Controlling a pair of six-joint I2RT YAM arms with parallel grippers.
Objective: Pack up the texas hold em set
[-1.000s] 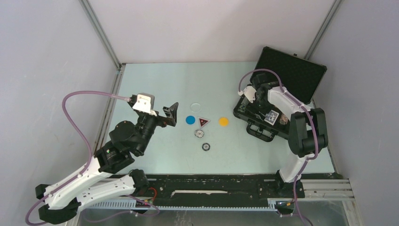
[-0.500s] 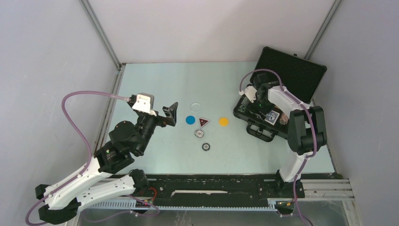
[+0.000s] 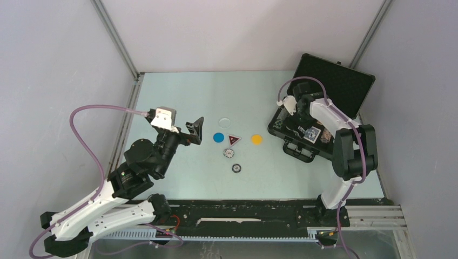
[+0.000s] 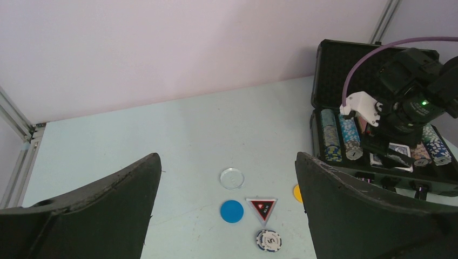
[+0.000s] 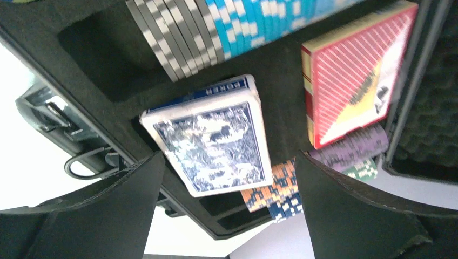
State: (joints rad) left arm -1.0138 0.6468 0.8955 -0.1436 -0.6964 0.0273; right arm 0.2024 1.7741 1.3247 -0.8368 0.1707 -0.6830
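Observation:
My right gripper should come squarely over the edge [image 5: 261, 132] facing the red deck and level the blue deck [image 5: 213, 145], because the blue deck is tilted in its slot.
The texas hold em set's black case [image 3: 336, 82] stands open at the right, with rows of striped chips [image 5: 227, 27], a red deck [image 5: 354, 70] and a blue deck [image 5: 216, 137] in its foam. The blue deck lies tilted, free of the fingers. My right gripper [image 3: 298, 115] hovers open over the case's front half, above the blue deck. Mid-table lie a clear disc [image 4: 232, 178], blue disc [image 4: 232, 211], red triangle [image 4: 261, 208], yellow disc [image 3: 256, 139] and a striped chip [image 4: 268, 240]. My left gripper [image 3: 195, 129] is open and empty, just left of them.
A dark chip [image 3: 236, 168] lies nearer the front edge, below the striped chip. The case's latches and handle [image 5: 86, 162] face the table's front edge. Metal frame posts [image 3: 116, 43] and grey walls close the table on the left, back and right.
My right gripper's jaws have spread wider and the wrist has shifted slightly toward the case lid. The blue deck stays where it lay. The left arm has barely moved.

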